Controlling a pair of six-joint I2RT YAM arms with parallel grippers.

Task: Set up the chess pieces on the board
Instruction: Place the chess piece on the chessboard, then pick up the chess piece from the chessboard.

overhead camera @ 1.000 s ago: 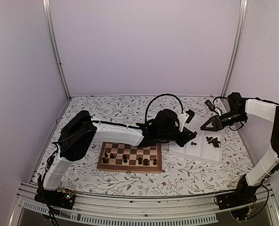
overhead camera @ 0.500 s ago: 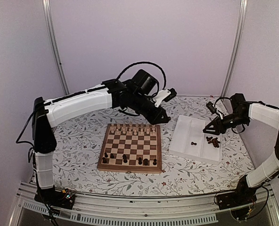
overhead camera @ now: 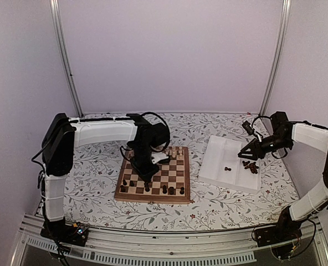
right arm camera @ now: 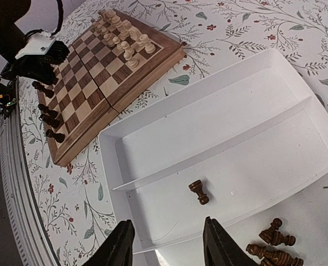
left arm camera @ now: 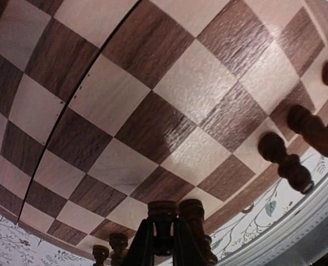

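Note:
The dark piece in my left gripper is too close to the taller piece [left arm camera: 193,216] next to it, so I should open, grip the dark piece again and move it toward the small pieces [left arm camera: 118,241].
The board [overhead camera: 175,174] lies at mid-table, with several dark chess pieces [overhead camera: 171,190] standing along its near rows. My left gripper [overhead camera: 148,177] is low over those rows. In the left wrist view it [left arm camera: 163,220] is shut on one upright dark piece [left arm camera: 163,210], close beside another dark piece [left arm camera: 193,213]. My right gripper [right arm camera: 167,224] hangs open above the white tray [right arm camera: 219,111]. A single dark piece [right arm camera: 198,192] lies on its side below it. A heap of dark pieces [right arm camera: 275,246] lies to its right, seen also from above [overhead camera: 250,166].
Pale chessmen [overhead camera: 175,152] fill the board's far rows [right arm camera: 122,36]. The white tray [overhead camera: 222,155] sits right of the board, split by two ridges [right arm camera: 219,145]. Metal frame posts [overhead camera: 64,55] stand at the back corners, and a rail runs along the table's near edge.
The left arm swung from the tray, up over the board's far side, then down onto its near rows. The right gripper shifted only slightly over the tray.

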